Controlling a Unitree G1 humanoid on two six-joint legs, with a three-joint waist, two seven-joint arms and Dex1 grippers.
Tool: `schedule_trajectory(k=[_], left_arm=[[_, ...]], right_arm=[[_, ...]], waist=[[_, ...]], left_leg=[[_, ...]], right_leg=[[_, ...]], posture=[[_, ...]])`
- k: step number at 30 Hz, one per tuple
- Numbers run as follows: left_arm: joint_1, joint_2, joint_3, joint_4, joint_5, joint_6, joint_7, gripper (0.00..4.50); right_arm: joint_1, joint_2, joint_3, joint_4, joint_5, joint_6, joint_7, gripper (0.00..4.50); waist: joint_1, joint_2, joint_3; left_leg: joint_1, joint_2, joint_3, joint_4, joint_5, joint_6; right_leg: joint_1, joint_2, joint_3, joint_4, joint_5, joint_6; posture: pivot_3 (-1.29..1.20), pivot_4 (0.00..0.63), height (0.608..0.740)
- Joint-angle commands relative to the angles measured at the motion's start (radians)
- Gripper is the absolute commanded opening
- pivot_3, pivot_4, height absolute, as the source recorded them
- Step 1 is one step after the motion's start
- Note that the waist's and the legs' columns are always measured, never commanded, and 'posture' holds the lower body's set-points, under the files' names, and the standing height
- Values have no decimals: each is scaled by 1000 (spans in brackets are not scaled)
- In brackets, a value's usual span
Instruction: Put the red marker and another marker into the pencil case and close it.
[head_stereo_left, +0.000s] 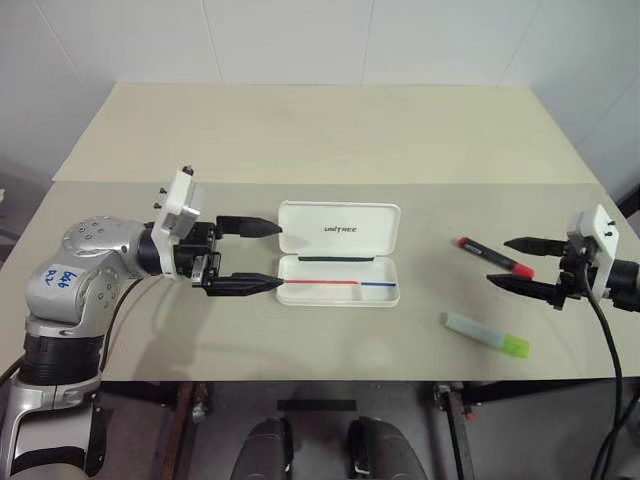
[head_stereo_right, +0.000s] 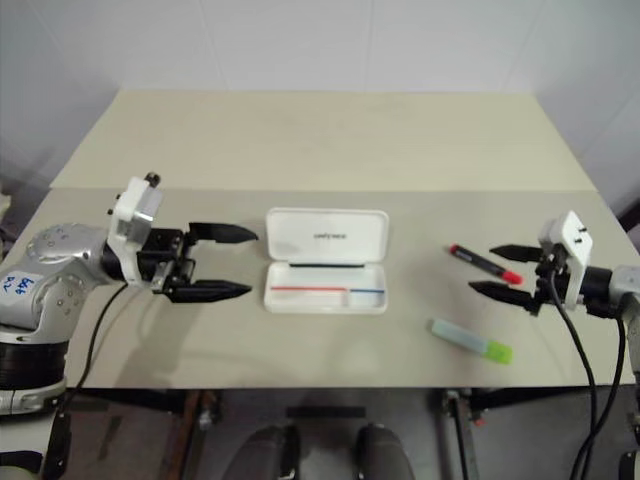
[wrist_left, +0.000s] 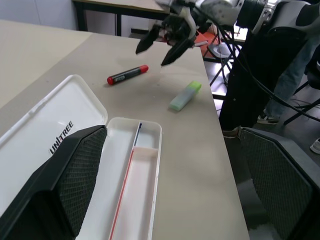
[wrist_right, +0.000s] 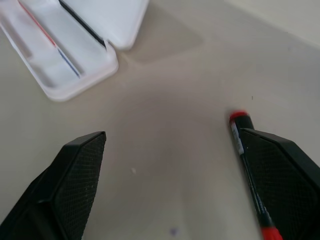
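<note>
My gripper will lower the red marker (head_stereo_left: 495, 257) into the channel (head_stereo_left: 338, 270) behind the red stripe. The red marker will lie at a slant inside because the channel is wider than the marker.
The white pencil case (head_stereo_left: 338, 252) lies open at the table's middle, its lid laid back and a red and a blue stripe in its tray. My left gripper (head_stereo_left: 268, 256) is open, hovering at the case's left end, nothing between its fingers. The red marker (head_stereo_left: 493, 256) lies flat to the right of the case. The other marker (head_stereo_left: 486, 334), mint green with a lime cap, lies nearer the front edge. My right gripper (head_stereo_left: 504, 262) stands open just right of the red marker's end, holding nothing. In the right wrist view the red marker (wrist_right: 244, 145) lies partly behind one finger.
The beige table (head_stereo_left: 330, 150) stretches far behind the case. A person's legs and chair parts (wrist_left: 280, 70) stand beyond the table's right end in the left wrist view.
</note>
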Motion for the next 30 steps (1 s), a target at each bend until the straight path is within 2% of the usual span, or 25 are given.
schedule_trajectory(k=[1,14,22,30], left_arm=[[-17,1,18,-37,-27,-15,10,4464],[-120,5,2,35,8,-84,13,4464],[-149,8,-1,50,21,-111,21,4464],[-134,18,4,56,35,-144,18,4464]], right_arm=[[-75,4,38,139,-64,-84,30,4500],[-417,112,116,638,-247,-319,-14,4500],[-495,130,129,789,-320,-347,-59,4500],[-494,111,128,865,-382,-330,-98,4500]], waist=[[-1,0,0],[-10,3,2],[-9,3,2],[-14,4,2]], left_leg=[[0,0,0,0,0,0],[1,0,3,0,3,-5],[0,0,3,0,3,-5],[0,0,3,0,3,-6]], right_leg=[[0,0,0,0,0,0],[-1,2,3,0,0,1],[-1,1,3,-2,0,1],[-1,2,4,-1,0,1]], posture=[[0,150,740],[0,150,740],[0,150,740],[0,150,740]])
